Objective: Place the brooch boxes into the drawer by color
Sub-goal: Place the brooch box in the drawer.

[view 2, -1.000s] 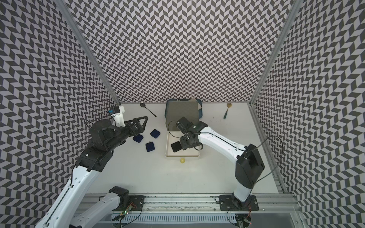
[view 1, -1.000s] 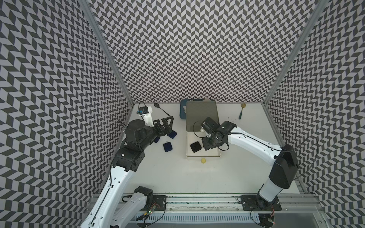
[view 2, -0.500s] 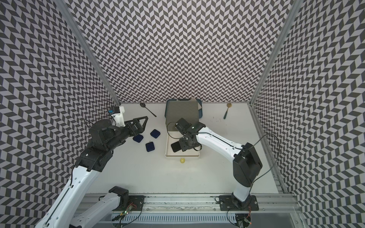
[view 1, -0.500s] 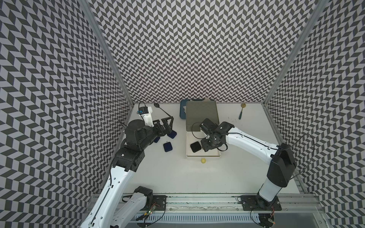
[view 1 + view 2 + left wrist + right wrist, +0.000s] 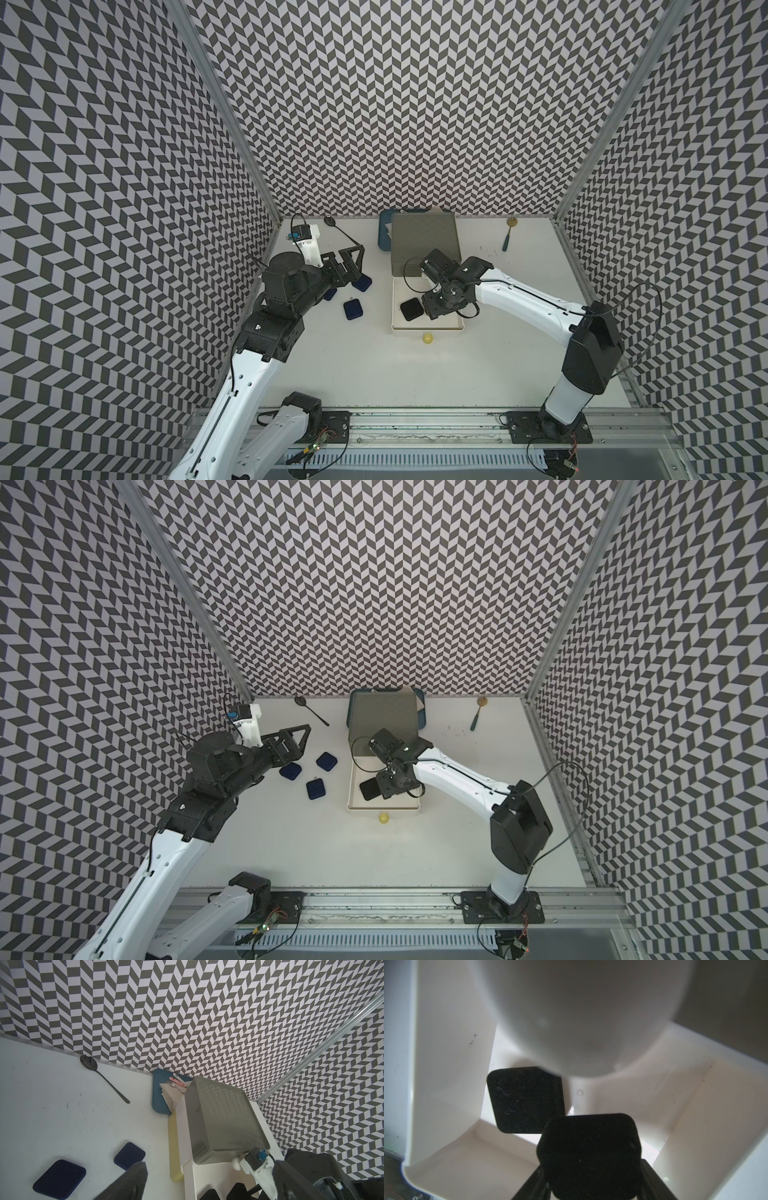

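Next, my right gripper moves over the free part of the drawer's bottom (image 5: 628,1100) before lowering, because the black brooch box it holds overlaps the one (image 5: 524,1100) inside the drawer at its corner.
The drawer chest (image 5: 424,243) has a grey top, and its white drawer (image 5: 451,328) with the yellow knob (image 5: 428,338) is pulled out. One black brooch box (image 5: 411,309) lies inside it (image 5: 525,1100). My right gripper (image 5: 432,309) hangs over that drawer, shut on a second black brooch box (image 5: 588,1155). Three navy brooch boxes (image 5: 316,788) (image 5: 327,761) (image 5: 290,771) lie on the table to the left of the chest. My left gripper (image 5: 297,739) hovers above them, open and holding nothing.
A dark blue tray (image 5: 159,1093) with a napkin and cutlery stands behind the chest. A black spoon (image 5: 340,230) lies at the back left, and a gold-and-teal spoon (image 5: 509,235) at the back right. The grey drawer's white knob (image 5: 235,1162) juts out above the open drawer.
My right arm has moved slightly down over the white drawer with the black box still in its grip. The left arm and the navy boxes have not moved.
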`<action>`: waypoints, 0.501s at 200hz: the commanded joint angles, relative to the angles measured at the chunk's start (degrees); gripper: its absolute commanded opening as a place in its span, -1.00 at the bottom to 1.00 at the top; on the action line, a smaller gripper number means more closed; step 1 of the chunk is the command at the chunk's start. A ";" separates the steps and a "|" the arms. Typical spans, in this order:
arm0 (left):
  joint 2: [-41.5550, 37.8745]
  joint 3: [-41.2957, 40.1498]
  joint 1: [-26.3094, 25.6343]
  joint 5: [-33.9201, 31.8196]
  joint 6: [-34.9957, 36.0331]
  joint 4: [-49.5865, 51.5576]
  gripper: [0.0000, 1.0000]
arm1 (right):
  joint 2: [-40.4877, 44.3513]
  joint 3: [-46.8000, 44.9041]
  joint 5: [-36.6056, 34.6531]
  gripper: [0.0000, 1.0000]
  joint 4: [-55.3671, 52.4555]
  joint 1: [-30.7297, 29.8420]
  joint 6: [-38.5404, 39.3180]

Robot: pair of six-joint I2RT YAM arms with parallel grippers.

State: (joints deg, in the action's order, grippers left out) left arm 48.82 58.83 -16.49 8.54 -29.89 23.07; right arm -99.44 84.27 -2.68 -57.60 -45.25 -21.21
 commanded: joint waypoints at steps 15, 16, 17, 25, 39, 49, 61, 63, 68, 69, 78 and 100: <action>-0.92 0.60 -0.12 -0.94 0.68 0.94 0.99 | 2.43 -1.66 -1.44 -0.06 4.62 2.19 -1.38; -0.92 0.64 -0.12 -0.92 0.65 0.89 0.99 | 2.55 -1.61 -1.49 -0.06 4.61 2.19 -1.38; -0.92 0.61 -0.12 -0.90 0.68 0.86 0.99 | 2.61 -1.59 -1.56 -0.06 4.61 2.23 -1.42; -0.85 0.63 -0.12 -0.81 0.52 0.68 0.99 | 3.69 -1.21 -2.07 -0.07 4.44 2.19 -1.46; -0.75 0.59 -0.12 -0.55 0.31 0.49 0.99 | 5.30 -0.87 -2.83 -0.07 4.13 2.19 -1.55; -0.83 0.60 -0.12 -0.49 0.26 0.48 0.99 | 6.27 -0.74 -2.86 -0.07 3.99 2.20 -1.60; -0.88 0.65 -0.12 -0.56 0.20 0.40 0.99 | 7.42 -1.07 -2.68 -0.07 3.99 2.12 -1.59; -0.91 0.65 -0.12 -0.54 0.21 0.40 0.99 | 7.59 -1.18 -2.64 -0.07 3.99 2.11 -1.60; -0.92 0.66 -0.12 -0.53 0.19 0.47 0.99 | 7.90 -1.49 -2.60 -0.07 3.99 2.12 -1.58; -0.92 0.62 -0.12 -0.53 0.23 0.48 0.99 | 7.97 -1.53 -2.55 -0.07 3.99 2.11 -1.61; -1.03 0.64 -0.12 -0.54 0.20 0.55 0.99 | 8.49 -2.12 -2.27 -0.07 3.95 2.10 -1.63; -1.22 0.62 -0.12 -0.60 0.24 0.75 0.99 | 9.96 -5.04 -1.65 -0.07 4.44 1.71 -2.23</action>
State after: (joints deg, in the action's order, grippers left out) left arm 48.62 58.83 -16.49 8.32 -29.85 23.33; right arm -91.88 82.30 -3.86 -55.24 -43.29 -22.24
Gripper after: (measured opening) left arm 0.995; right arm 0.608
